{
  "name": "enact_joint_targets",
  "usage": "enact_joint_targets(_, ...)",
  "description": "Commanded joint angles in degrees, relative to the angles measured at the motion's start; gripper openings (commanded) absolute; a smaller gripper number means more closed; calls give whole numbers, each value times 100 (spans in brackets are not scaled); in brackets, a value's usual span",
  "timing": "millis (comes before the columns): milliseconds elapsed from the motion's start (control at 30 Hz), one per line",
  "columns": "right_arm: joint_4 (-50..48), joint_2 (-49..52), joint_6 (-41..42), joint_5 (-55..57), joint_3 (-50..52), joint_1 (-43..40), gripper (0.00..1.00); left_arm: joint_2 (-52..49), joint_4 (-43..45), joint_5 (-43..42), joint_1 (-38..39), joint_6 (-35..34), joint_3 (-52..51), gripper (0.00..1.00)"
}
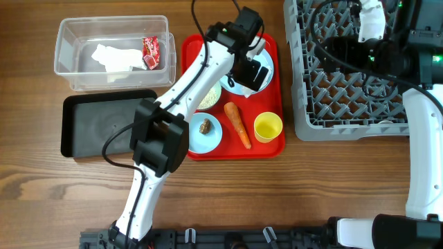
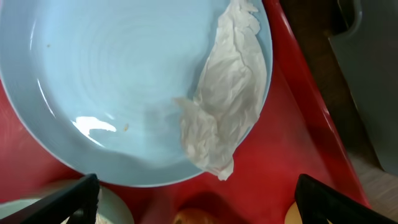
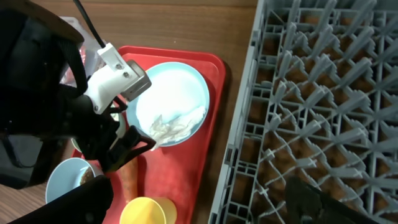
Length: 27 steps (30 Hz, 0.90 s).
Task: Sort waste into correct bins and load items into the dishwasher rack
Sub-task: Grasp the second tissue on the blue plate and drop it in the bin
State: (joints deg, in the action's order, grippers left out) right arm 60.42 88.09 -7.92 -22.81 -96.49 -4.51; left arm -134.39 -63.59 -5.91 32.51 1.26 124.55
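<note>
The crumpled white napkin (image 2: pixel 229 93) sits on the large light blue plate, so my left gripper should move it into the clear tub (image 1: pixel 115 54) before the plate gets racked.
My left gripper (image 2: pixel 200 205) hangs open just above the large light blue plate (image 2: pixel 124 87) on the red tray. A crumpled white napkin (image 2: pixel 224 99) lies on the plate's right edge. Another napkin (image 1: pixel 114 57) and the red wrapper (image 1: pixel 151 52) lie in the clear tub (image 1: pixel 69 77). The black tray (image 1: pixel 104 124) sits in front of the tub. Rice fills the pale green bowl (image 1: pixel 210 97), and the brown lump (image 1: pixel 205 126) sits in the light blue bowl (image 1: pixel 214 138). Beside them lie the carrot (image 1: pixel 237 124) and the yellow cup (image 1: pixel 268 126). My right gripper (image 3: pixel 199 208) is open over the rack's (image 3: pixel 323 93) left edge, holding nothing.
The red tray (image 1: pixel 271 148) lies between the black tray and the grey rack (image 1: pixel 346 90). My left arm (image 1: pixel 187 83) reaches across the tray's left side from the near edge. The right arm (image 1: pixel 377 55) and its cables hang over the rack's far part.
</note>
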Motion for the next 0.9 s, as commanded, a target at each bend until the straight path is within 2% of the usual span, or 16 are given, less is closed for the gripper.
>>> enact_joint_targets(0,11,85,61,50,-52,-7,92,-245,214,-2,-35,153,-7,100)
enact_joint_targets(333,13,85,55,52,-52,-7,94,-654,857,-2,9,153,-7,98)
enact_joint_targets(500,15,85,39,55,-52,-7,94,-804,894,-2,63,153,-7,85)
enact_joint_targets(733,15,85,39,184,-52,-7,93,-868,901,-2,114,151,-7,43)
enact_joint_targets(767,17,85,42,186,-52,-7,94,-868,898,-2,116,151,-7,35)
enact_joint_targets(800,26,85,39,186,-52,-7,94,-868,892,-2,122,149,-7,24)
enact_joint_targets(867,31,85,39,186,-52,-7,93,-868,881,0,125,149,-7,13)
